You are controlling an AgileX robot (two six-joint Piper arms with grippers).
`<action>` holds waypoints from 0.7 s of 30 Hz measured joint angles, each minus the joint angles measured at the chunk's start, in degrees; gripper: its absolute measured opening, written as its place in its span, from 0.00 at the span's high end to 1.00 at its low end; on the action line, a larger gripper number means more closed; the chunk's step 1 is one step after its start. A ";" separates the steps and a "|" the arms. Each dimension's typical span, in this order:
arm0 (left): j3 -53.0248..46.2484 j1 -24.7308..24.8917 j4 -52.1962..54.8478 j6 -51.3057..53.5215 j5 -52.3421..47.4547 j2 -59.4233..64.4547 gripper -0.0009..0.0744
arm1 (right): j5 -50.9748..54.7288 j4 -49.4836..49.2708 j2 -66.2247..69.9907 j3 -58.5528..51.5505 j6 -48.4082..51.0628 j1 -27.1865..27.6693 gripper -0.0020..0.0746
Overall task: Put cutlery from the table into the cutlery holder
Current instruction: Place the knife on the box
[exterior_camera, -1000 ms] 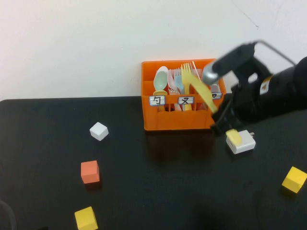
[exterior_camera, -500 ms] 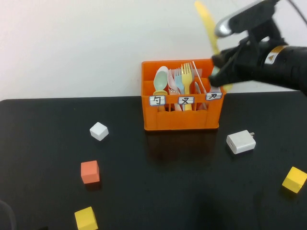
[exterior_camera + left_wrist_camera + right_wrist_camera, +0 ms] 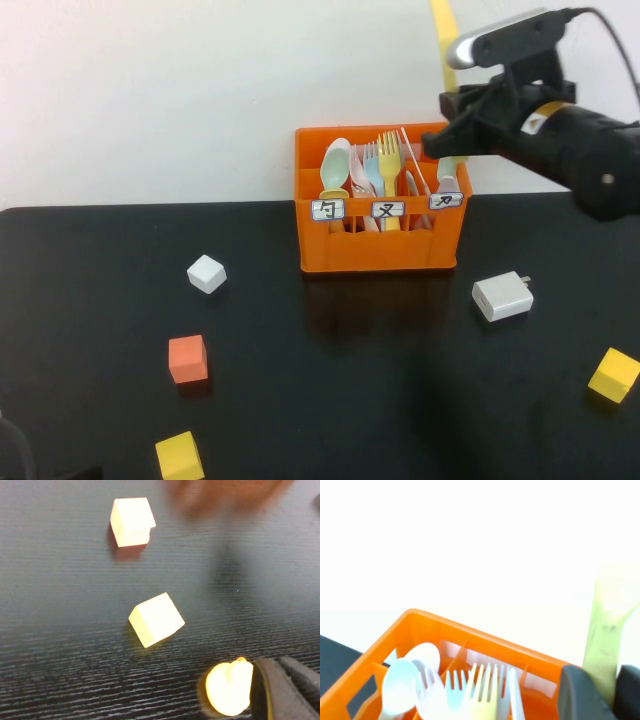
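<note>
The yellow knife [image 3: 445, 38] is hanging straight up, handle down, over the holder's knife compartment [image 3: 437, 180], so my right gripper should keep moving it down until the knife's handle is inside.
My right gripper [image 3: 453, 112] is shut on a yellow knife [image 3: 443, 28], which it holds upright over the right end of the orange cutlery holder [image 3: 380, 250]. The knife's lower end reaches down to the holder's right compartment. In the right wrist view the knife [image 3: 606, 635] stands clamped between the dark fingers [image 3: 577, 695], above the holder's rim [image 3: 420, 622]. A mint spoon [image 3: 335, 168] and a yellow fork [image 3: 388, 158] stand in the holder with other pieces. My left gripper [image 3: 281, 682] is shut low over the table [image 3: 65, 605], holding nothing.
A white charger plug [image 3: 502, 296] lies right of the holder. A white cube [image 3: 206, 273], a red cube [image 3: 187, 359] and yellow cubes [image 3: 178, 457] [image 3: 613, 374] are scattered on the black table. A bright yellow rounded thing [image 3: 227, 687] sits beside the left fingers.
The right gripper rose with the yellow knife from near the charger plug to above the holder's right end, turning the knife upright. The left gripper stayed shut.
</note>
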State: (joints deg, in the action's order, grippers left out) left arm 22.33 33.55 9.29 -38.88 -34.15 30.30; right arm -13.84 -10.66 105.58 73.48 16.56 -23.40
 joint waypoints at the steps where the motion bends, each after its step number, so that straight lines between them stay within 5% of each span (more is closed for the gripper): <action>1: -0.13 0.00 0.03 0.36 0.12 0.00 0.99 | -0.22 0.00 1.32 1.06 -0.22 0.00 0.80; 21: -1.58 0.00 -0.07 1.14 2.70 0.00 0.99 | 1.47 -4.15 10.60 6.07 2.57 0.00 0.79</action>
State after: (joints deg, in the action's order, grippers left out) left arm 20.76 33.55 9.23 -37.73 -31.45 30.30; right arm -12.37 -14.81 116.18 79.55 19.13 -23.40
